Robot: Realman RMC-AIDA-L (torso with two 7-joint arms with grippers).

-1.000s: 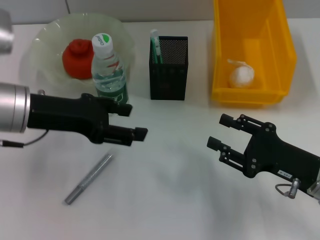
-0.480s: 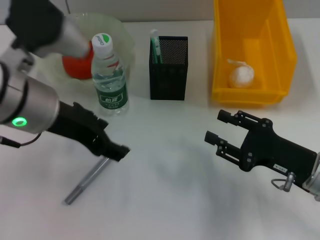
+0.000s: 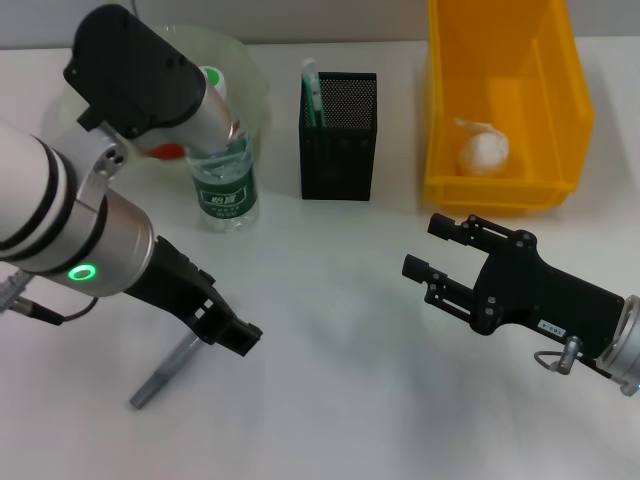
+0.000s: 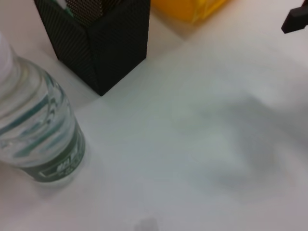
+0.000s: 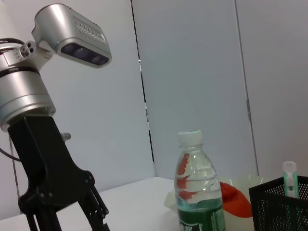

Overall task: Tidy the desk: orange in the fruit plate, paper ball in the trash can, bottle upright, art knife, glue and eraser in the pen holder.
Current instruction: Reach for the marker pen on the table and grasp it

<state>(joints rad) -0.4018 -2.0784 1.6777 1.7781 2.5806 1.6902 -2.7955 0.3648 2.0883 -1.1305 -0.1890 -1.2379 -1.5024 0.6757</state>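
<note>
The art knife [image 3: 166, 371] lies clear of the bottle with its far end [image 3: 195, 343] under the robot's left gripper, so the gripper keeps lowering until its fingers can close on that end.
The grey art knife [image 3: 160, 375] lies on the table at the front left. My left gripper [image 3: 228, 328] points down right at its far end. The bottle [image 3: 222, 170] stands upright by the fruit plate [image 3: 250, 85]; the orange [image 3: 165, 150] in the plate is mostly hidden by my left arm. A white and green glue stick [image 3: 310, 90] stands in the black mesh pen holder [image 3: 338, 135]. The paper ball [image 3: 483, 152] lies in the yellow trash can [image 3: 500, 190]. My right gripper [image 3: 430, 255] hovers open and empty at the right. The eraser is out of view.
In the left wrist view the bottle [image 4: 33, 125] and pen holder [image 4: 110, 43] are close, with a right fingertip [image 4: 296, 19] at the edge. The right wrist view shows the bottle [image 5: 198, 192], the orange [image 5: 236, 199] and the left arm [image 5: 53, 163].
My left arm swung down and forward, carrying its gripper from beside the bottle to the knife's far end. The right gripper drifted slightly left.
</note>
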